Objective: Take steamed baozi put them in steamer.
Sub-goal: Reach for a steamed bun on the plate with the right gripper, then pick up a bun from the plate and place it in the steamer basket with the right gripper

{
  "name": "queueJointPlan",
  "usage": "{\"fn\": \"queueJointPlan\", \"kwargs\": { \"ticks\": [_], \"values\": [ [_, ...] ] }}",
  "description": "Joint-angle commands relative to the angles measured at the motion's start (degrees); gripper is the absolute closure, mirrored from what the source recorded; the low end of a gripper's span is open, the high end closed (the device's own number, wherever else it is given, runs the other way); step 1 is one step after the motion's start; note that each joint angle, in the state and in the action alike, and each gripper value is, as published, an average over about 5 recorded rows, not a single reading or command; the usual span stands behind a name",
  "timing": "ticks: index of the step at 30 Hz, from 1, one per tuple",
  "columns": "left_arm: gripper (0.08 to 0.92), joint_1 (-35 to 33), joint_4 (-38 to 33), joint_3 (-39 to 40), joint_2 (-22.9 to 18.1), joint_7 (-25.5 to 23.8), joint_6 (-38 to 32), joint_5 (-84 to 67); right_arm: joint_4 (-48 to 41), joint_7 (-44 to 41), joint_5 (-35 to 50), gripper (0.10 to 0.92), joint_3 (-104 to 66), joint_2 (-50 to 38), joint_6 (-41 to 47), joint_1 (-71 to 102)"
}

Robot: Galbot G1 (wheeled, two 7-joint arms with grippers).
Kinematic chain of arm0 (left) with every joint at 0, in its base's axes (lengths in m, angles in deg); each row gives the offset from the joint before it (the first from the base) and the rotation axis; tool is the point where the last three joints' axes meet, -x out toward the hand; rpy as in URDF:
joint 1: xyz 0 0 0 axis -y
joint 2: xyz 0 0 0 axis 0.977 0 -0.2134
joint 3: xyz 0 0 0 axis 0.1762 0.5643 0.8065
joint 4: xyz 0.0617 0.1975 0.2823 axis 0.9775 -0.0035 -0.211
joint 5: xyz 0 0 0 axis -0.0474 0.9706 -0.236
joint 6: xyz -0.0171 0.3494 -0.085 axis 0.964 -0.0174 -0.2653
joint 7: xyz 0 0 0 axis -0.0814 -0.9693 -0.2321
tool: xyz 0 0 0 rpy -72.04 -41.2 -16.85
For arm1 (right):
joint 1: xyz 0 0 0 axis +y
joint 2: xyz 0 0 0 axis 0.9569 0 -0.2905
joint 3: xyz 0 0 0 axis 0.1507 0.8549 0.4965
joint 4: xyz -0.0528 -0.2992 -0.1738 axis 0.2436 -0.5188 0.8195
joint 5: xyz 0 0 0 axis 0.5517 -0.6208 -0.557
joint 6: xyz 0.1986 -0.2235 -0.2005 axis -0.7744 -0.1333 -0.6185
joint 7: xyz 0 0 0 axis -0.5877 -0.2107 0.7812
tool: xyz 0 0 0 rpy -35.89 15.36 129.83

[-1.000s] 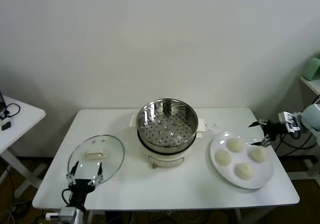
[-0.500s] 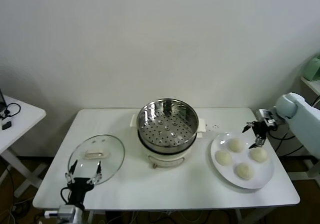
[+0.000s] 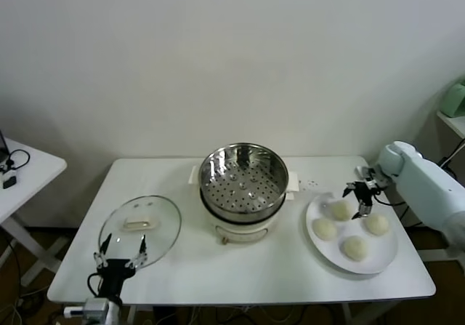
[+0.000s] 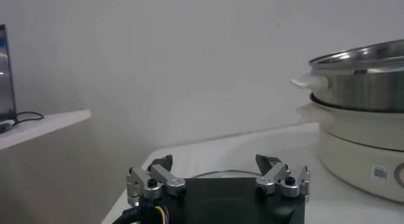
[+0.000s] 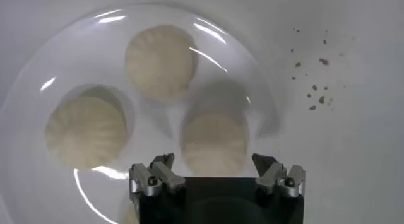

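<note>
My gripper will lift the back baozi [image 3: 340,209], which will come free alone and leave its neighbours in place, because clear gaps [image 5: 177,110] separate the baozi.
Several cream-white baozi lie on the white plate [image 3: 385,256] at the table's right; the back one [image 3: 338,210] is nearest my right gripper [image 3: 359,198]. That gripper hovers open just above the plate's back edge. In the right wrist view it [image 5: 213,161] points down with a baozi [image 5: 214,140] under its spread jaws, nothing between them, and two more baozi [image 5: 159,61] [image 5: 85,130] farther out. The steamer [image 3: 243,179], a shiny perforated basket on a white pot base, stands empty at the table's middle. My left gripper [image 3: 118,249] is parked open at the front left.
A round glass lid [image 3: 139,227] lies flat at the front left, right before the left gripper [image 4: 214,161]. The steamer [image 4: 366,80] rises to that gripper's side. Dark crumbs [image 5: 315,86] dot the table beside the plate [image 5: 252,86]. A side table [image 3: 22,169] stands left.
My right arm has swung in from beyond the plate's right edge to above its back, turning the open gripper downward over a baozi. The left arm has not moved.
</note>
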Motion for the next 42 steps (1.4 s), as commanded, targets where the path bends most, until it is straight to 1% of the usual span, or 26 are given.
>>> {"fn": "queueJointPlan", "kwargs": {
  "ticks": [1,12,15,18,20,23,28,31,34,39,42],
  "values": [
    [0.177,-0.1,0.0,-0.1,0.0,0.0,0.1,-0.3,-2.1,0.5,-2.0,0.203,-0.6,1.9,-0.3,0.5],
    [0.177,-0.3,0.0,-0.2,0.0,0.0,0.1,-0.6,-2.9,0.6,-3.8,0.205,-3.1,2.9,-0.4,1.1],
    [0.177,-0.3,-0.1,-0.2,0.0,0.0,0.1,-0.6,-3.0,0.6,-4.2,0.241,-3.3,2.9,-0.4,1.1],
    [0.177,-0.3,-0.1,-0.2,0.0,0.0,0.1,-0.6,-2.9,0.7,-4.2,0.315,-3.5,2.7,-0.5,1.2],
    [0.177,-0.2,-0.1,-0.3,0.0,0.0,0.1,-0.6,-2.8,0.7,-4.2,0.35,-3.6,2.6,-0.5,1.3],
    [0.177,-0.3,-0.1,-0.3,0.0,0.0,0.1,-0.6,-2.5,0.7,-4.2,0.365,-3.8,2.3,-0.6,1.3],
    [0.177,-0.4,-0.2,-0.2,0.1,0.0,0.2,-0.6,-0.5,0.7,-3.8,0.364,-2.9,1.5,-1.2,0.0],
    [0.177,-0.4,-0.3,-0.2,0.1,0.0,0.2,-0.6,3.6,0.3,-3.3,0.363,-0.3,0.0,-2.0,-2.6],
    [0.177,-0.4,-0.3,-0.1,0.2,-0.1,0.2,-0.3,9.9,-0.2,-4.0,0.365,4.0,-2.0,-4.3,-6.7],
    [0.177,-0.2,-0.3,0.3,0.1,-0.1,0.2,0.3,22.7,-1.0,-11.1,0.365,10.7,-4.6,-13.1,-15.4],
    [0.177,-0.2,-0.5,0.5,0.1,-0.1,0.3,0.6,30.1,-1.1,-13.9,0.364,14.3,-5.2,-16.1,-20.2]
  ]
}}
